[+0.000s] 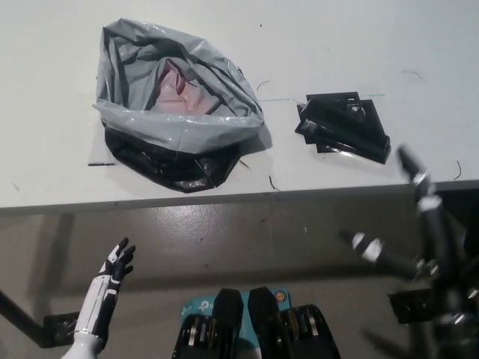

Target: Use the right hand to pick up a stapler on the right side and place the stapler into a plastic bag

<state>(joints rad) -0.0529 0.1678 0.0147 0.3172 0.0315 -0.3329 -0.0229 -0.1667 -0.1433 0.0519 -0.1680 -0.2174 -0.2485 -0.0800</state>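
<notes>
My gripper is going to lift the black stapler [344, 132], and flat black corners [335, 97] stick out beneath it, so I expect the stapler to come away and leave a black patch behind.
A black stapler lies on a flat black patch on the white table [419, 52], right of centre. To its left a grey plastic bag [176, 101] stands with its mouth open upward; something pink shows inside. My black right hand [419, 224] is open at the lower right, below the table's front edge, fingers spread and one fingertip reaching up near the edge, clear of the stapler. My white left hand [116, 269] rests open at the lower left, below the table.
The table's front edge [224, 198] runs across the middle of the picture; below it is grey floor [247, 247]. Thin dark scraps lie on the table near the bag and black stapler.
</notes>
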